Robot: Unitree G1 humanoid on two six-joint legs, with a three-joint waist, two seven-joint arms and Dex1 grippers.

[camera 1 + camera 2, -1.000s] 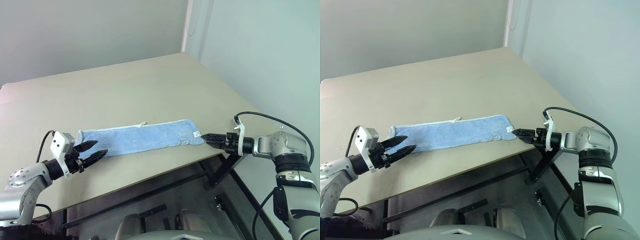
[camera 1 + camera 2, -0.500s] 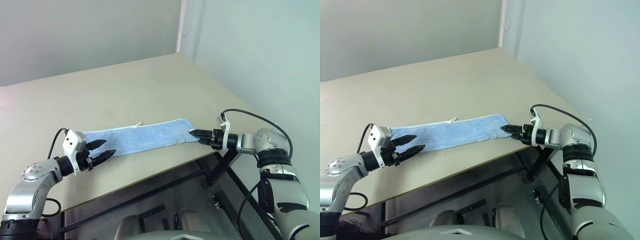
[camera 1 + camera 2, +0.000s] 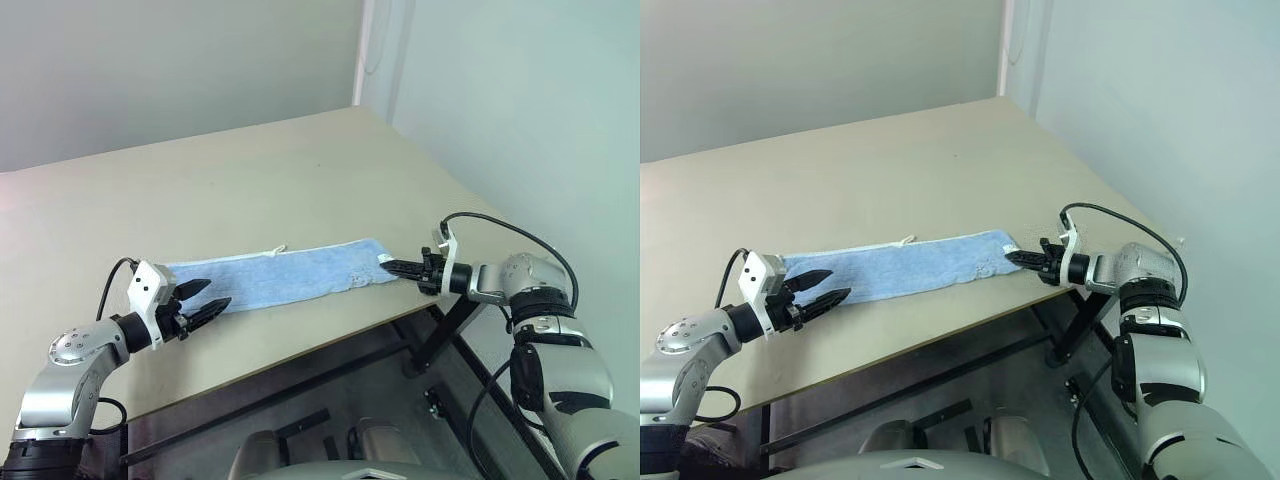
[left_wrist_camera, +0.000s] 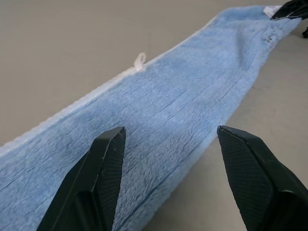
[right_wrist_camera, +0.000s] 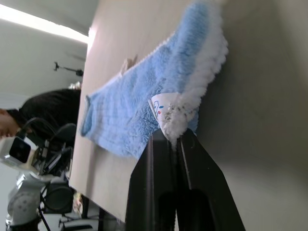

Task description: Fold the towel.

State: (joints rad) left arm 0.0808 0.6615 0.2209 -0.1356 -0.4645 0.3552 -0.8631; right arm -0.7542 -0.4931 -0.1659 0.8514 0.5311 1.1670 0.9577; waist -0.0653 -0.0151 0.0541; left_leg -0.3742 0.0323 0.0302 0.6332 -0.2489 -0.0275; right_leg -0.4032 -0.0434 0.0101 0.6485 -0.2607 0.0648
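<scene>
The towel lies straight and its other end is free, so a pull on the tag corner [image 3: 385, 259] only slides the towel. The robot's right gripper should fold that corner back over the towel's middle [image 3: 284, 274].
The towel [image 3: 285, 275], a long light blue strip with white edging, lies flat near the front edge of the table [image 3: 250, 180]. My right gripper [image 3: 386, 265] is shut on the towel's right-end corner; in the right wrist view its fingertips [image 5: 166, 137] pinch the white edge just below the small white tag [image 5: 161, 103]. My left gripper [image 3: 207, 296] is open at the towel's left end, its two fingers [image 4: 108, 149] spread above the near edge of the cloth [image 4: 183, 96]. A small white loop [image 4: 139, 60] sticks out from the towel's far edge.
The table's front edge [image 3: 300, 350] runs close below both grippers, with a black brace [image 3: 445, 325] under its right corner. A wall rises to the right of the table. In the right wrist view a person in dark clothes [image 5: 45, 108] is beyond the table's left end.
My right gripper has closed on the towel's right corner after edging in toward it. The camera view has shifted. My left gripper stays open at the left end.
</scene>
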